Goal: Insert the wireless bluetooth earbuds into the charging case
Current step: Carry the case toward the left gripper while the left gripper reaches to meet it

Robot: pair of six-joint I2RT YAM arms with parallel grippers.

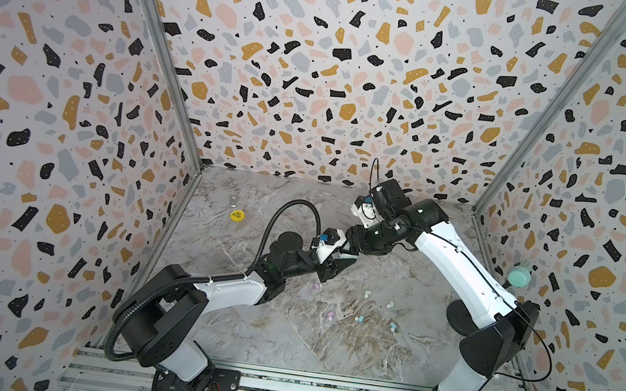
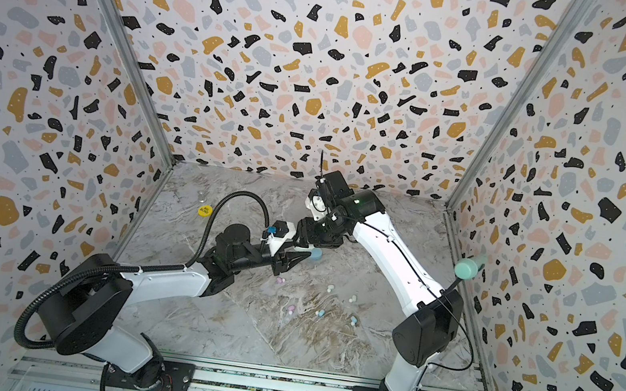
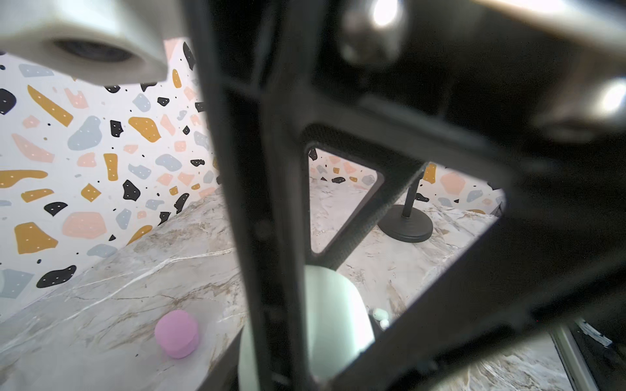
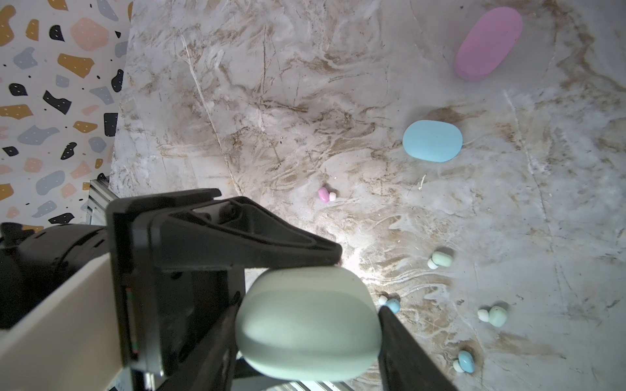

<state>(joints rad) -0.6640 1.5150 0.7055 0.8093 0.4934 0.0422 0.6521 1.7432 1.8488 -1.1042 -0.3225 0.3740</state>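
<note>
The two ends of the charging case (image 4: 308, 312) are covered by my right gripper, so my left gripper should keep hold of the charging case while my right gripper backs away and moves toward the charging case's exposed side (image 4: 308, 346).
The mint charging case (image 4: 308, 321) hangs above the table with my right gripper (image 4: 306, 325) shut on its two ends. My left gripper (image 1: 342, 266) meets it from the other side; one of its fingers (image 4: 305, 250) lies on the case's top edge, the other is hidden behind the case. The case (image 3: 335, 311) shows in the lower middle of the left wrist view. Several earbuds lie loose on the marble: two pink ones, mint ones (image 4: 440, 260) (image 4: 494, 315) and blue ones (image 4: 391, 304) (image 4: 464, 362). In both top views the mint case is partly hidden by the grippers.
A blue case (image 4: 433, 141) and a pink case (image 4: 487, 44) lie shut on the marble table (image 1: 280, 347). A black round stand base (image 1: 461, 317) carries a mint foam head (image 1: 520, 276) at the right wall. A yellow disc (image 1: 237, 215) lies at the back left.
</note>
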